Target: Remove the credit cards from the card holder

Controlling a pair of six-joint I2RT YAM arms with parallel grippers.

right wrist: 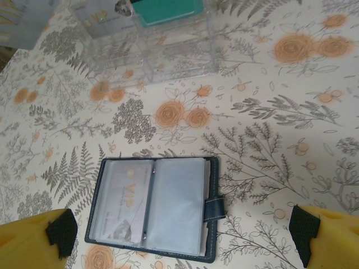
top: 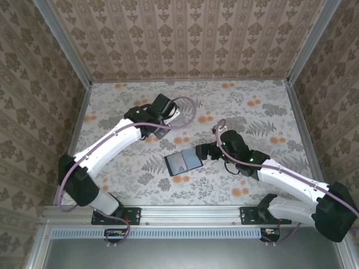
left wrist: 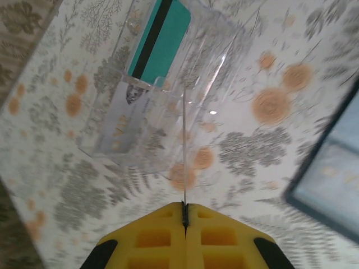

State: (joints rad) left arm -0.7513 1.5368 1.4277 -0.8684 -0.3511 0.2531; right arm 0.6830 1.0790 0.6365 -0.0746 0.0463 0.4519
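Observation:
I have the credit card on edge (left wrist: 184,145) and there is room (left wrist: 155,130) beside the clear box's pale card, so I should keep lowering it with my left gripper and let go there.
The card holder (right wrist: 154,207) lies open on the table, dark navy with clear sleeves; a pale card (right wrist: 126,204) sits in its left sleeve. My right gripper (right wrist: 182,235) hangs just above it, open wide, nothing between its fingers. From above, the right gripper (top: 203,151) is at the right edge of the card holder (top: 183,162). My left gripper (left wrist: 184,208) is shut on a thin credit card (left wrist: 184,145) seen edge-on, held over a clear plastic box (left wrist: 168,101). That box holds a teal card with a dark stripe (left wrist: 162,39) and a pale card (left wrist: 120,120).
The clear box (right wrist: 151,50) stands on the table beyond the card holder, with the teal card (right wrist: 168,11) in it. The left arm (top: 112,145) stretches over the table's left half. Patterned walls close in the table on three sides.

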